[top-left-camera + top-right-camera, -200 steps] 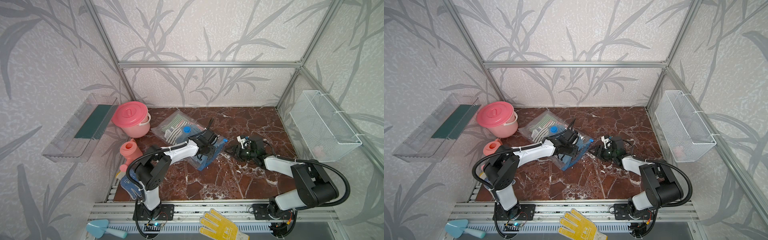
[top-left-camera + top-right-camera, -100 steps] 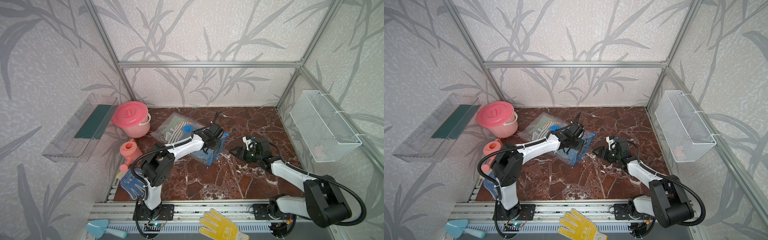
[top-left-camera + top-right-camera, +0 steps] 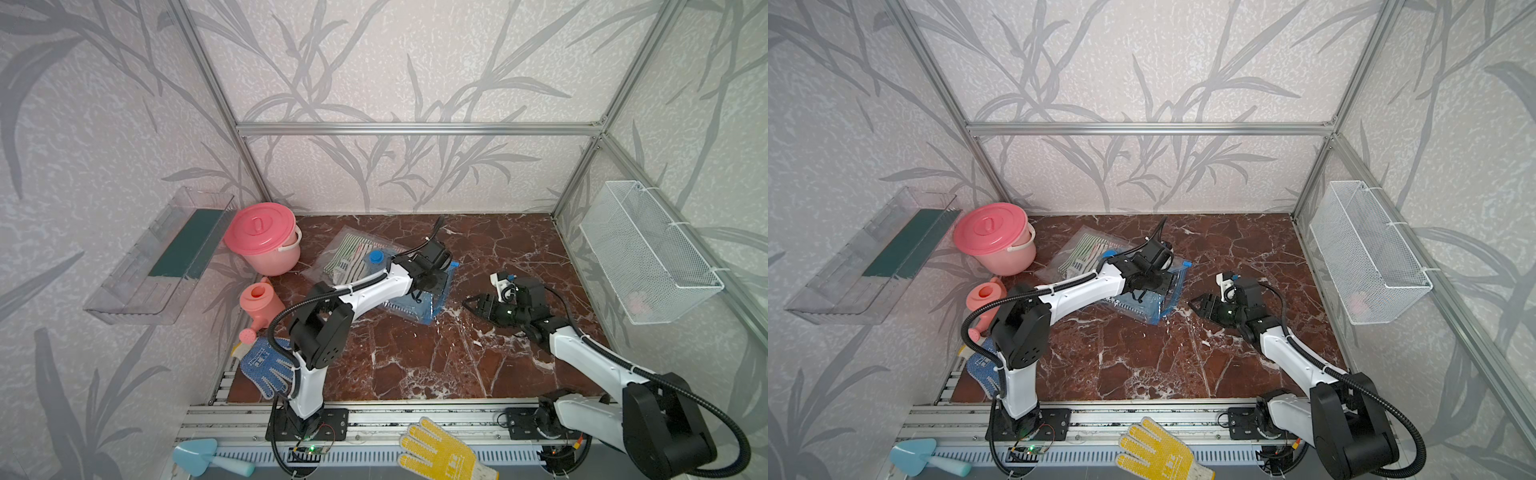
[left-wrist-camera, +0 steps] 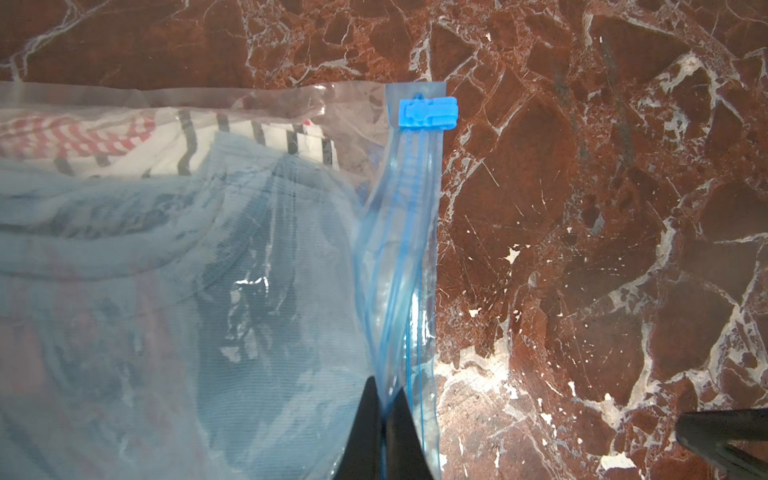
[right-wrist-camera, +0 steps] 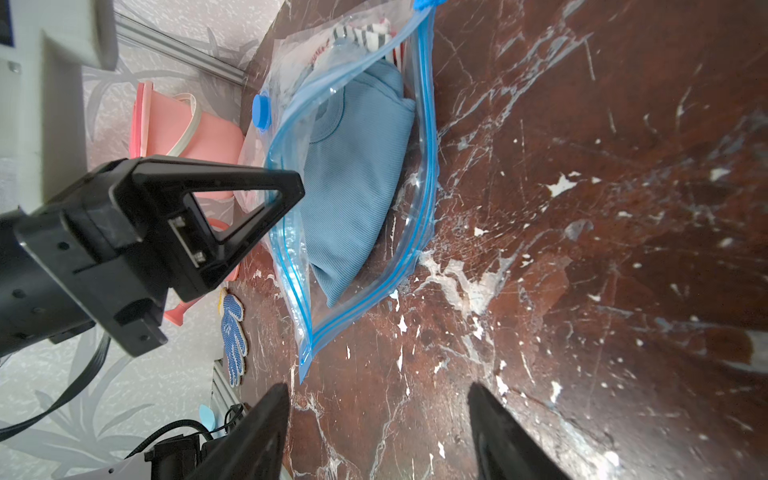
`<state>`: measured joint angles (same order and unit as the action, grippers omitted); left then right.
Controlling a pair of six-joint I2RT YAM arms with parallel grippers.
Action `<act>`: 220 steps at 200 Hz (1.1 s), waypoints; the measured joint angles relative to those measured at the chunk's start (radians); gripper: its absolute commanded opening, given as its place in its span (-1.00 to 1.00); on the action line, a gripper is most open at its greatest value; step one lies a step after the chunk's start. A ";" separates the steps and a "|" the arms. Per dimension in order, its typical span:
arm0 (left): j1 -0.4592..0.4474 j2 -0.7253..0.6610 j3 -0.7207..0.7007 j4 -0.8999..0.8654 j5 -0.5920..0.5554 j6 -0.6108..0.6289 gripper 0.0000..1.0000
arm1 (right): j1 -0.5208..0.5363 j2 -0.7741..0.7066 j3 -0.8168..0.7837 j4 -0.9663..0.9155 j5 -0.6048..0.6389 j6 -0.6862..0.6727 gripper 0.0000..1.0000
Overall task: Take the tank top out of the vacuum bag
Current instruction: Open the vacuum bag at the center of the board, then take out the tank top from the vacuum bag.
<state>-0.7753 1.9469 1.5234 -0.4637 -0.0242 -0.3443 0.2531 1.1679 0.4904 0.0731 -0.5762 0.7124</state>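
My right gripper should reach inside and pull the tank top out by its near end [image 5: 339, 270], because my left gripper must keep the vacuum bag's upper edge [image 5: 281, 137] up.
The vacuum bag [image 3: 419, 305] lies on the marble floor, clear, with a round blue valve cap [image 3: 376, 255] and a blue zip strip [image 4: 409, 232] ending in a blue slider [image 4: 428, 112]. My left gripper [image 4: 384, 386] is shut on the upper lip of its mouth and holds it off the floor; it also shows in a top view [image 3: 1150, 282]. Through the gaping mouth, the right wrist view shows the light blue ribbed tank top [image 5: 357, 187], with a striped cloth [image 4: 291, 141] behind it. My right gripper [image 5: 378, 390] [image 3: 473, 303] is open with nothing in it, just right of the mouth.
A lidded pink bucket [image 3: 262, 237] and a pink watering can [image 3: 259, 301] stand left of the bag. A blue glove [image 3: 268, 365], a yellow glove [image 3: 436, 453] and a trowel [image 3: 203, 457] lie at the front. A wire basket [image 3: 648, 257] hangs on the right wall and a clear shelf [image 3: 162, 257] on the left.
My left gripper has closed on the bag's upper lip and raised it, so the mouth now gapes. The right arm has swung its elbow out to the right and front while its gripper stays near the mouth.
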 measured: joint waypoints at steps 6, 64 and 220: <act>0.000 0.000 0.000 0.001 0.000 -0.002 -1.00 | 0.000 0.000 -0.002 0.001 0.000 0.004 0.26; 0.000 -0.001 -0.011 0.017 0.002 -0.017 -1.00 | 0.060 0.034 -0.010 0.076 0.008 0.056 0.11; 0.000 -0.074 -0.111 0.082 0.022 -0.060 -1.00 | 0.151 0.638 0.037 0.801 0.032 0.315 -0.24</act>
<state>-0.7753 1.8725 1.4128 -0.3817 -0.0021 -0.4038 0.4042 1.8057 0.5278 0.8745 -0.5446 1.0279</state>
